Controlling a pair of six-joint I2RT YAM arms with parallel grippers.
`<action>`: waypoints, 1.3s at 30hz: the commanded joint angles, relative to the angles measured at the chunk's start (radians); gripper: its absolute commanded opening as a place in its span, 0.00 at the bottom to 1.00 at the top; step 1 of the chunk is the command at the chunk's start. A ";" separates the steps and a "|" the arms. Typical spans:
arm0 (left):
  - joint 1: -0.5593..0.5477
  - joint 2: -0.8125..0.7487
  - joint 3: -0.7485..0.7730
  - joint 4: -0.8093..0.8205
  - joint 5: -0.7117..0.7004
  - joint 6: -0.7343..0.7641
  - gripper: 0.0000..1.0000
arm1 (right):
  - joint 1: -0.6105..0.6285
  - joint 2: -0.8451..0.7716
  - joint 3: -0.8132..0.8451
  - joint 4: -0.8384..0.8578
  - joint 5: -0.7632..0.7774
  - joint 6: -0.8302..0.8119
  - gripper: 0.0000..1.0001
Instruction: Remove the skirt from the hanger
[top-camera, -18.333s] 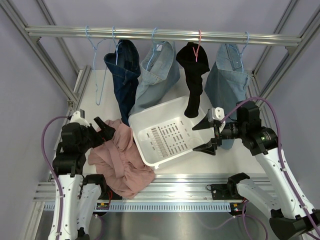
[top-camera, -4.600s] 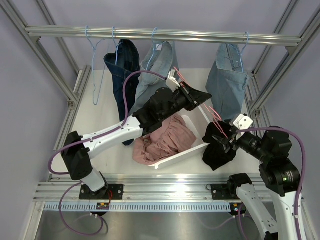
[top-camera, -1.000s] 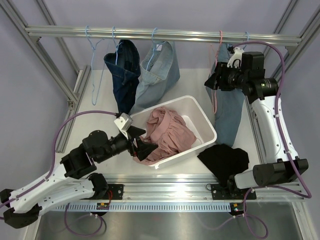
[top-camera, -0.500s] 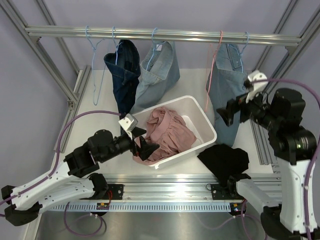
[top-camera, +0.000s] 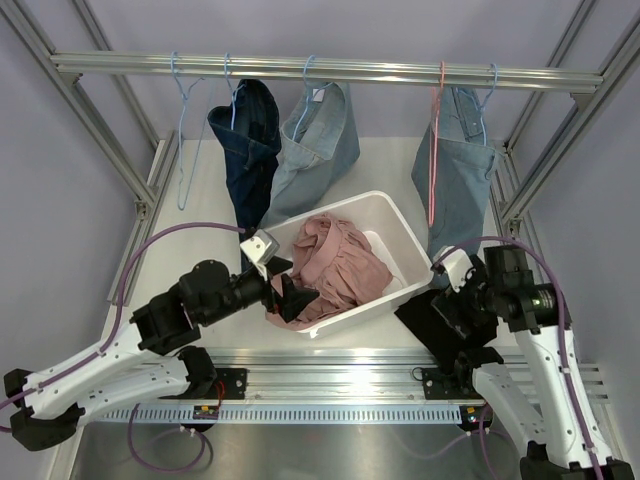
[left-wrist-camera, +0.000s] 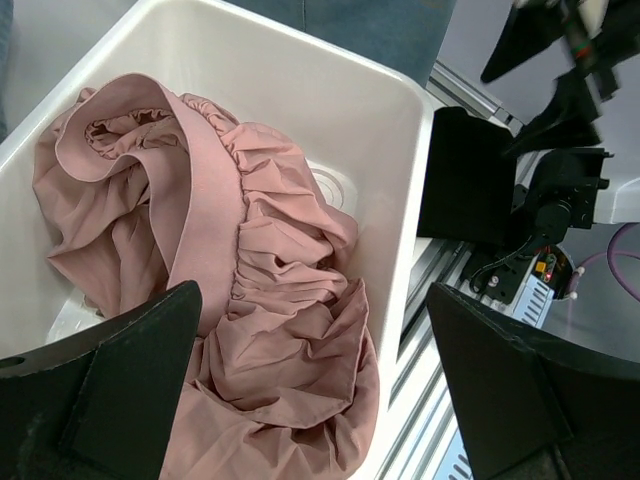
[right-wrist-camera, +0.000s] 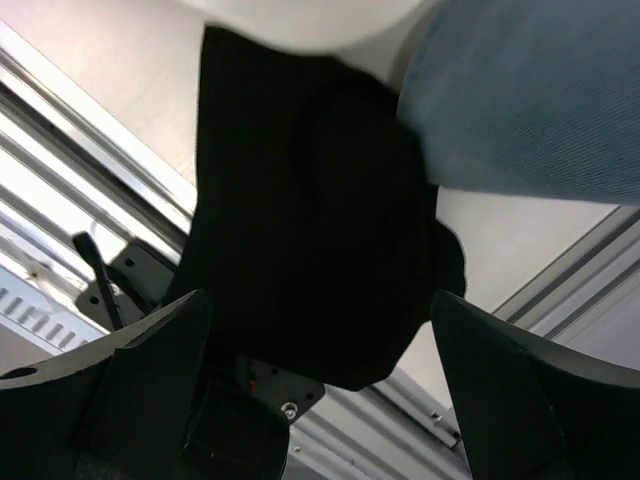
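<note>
The limp black skirt (top-camera: 432, 328) has a soft fold (right-wrist-camera: 308, 125) running through it, so it will bunch up at my right gripper and hang down below when I lift it.
The black skirt (top-camera: 418, 314) lies crumpled on the table at the front right, off its hanger, and it fills the middle of the right wrist view (right-wrist-camera: 310, 230). The empty pink hanger (top-camera: 434, 150) hangs from the rail in front of a light denim garment. My right gripper (top-camera: 452, 300) hovers low over the skirt, open, with nothing between its fingers (right-wrist-camera: 320, 390). My left gripper (top-camera: 290, 296) is open too, at the near corner of the white basket (top-camera: 405, 236) above a pink garment (left-wrist-camera: 250, 280).
The rail (top-camera: 320, 68) carries a dark denim piece (top-camera: 248, 140), a light denim piece (top-camera: 322, 140), another denim piece (top-camera: 462, 175) at the right and an empty blue hanger (top-camera: 185, 130). Aluminium frame posts stand on both sides.
My right arm has come down from the rail to just above the black skirt, its jaws now wide. The pink hanger stays on the rail. The left arm stayed almost still.
</note>
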 joint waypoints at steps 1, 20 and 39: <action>-0.008 -0.012 -0.014 0.041 -0.001 0.013 0.99 | -0.008 0.006 -0.087 0.053 0.150 -0.035 0.99; -0.011 -0.030 -0.054 0.096 0.020 0.014 0.99 | -0.269 0.345 -0.225 0.288 -0.002 -0.222 0.76; -0.014 0.043 -0.034 0.217 0.161 0.078 0.99 | -0.278 0.075 0.078 -0.124 -0.241 -0.326 0.00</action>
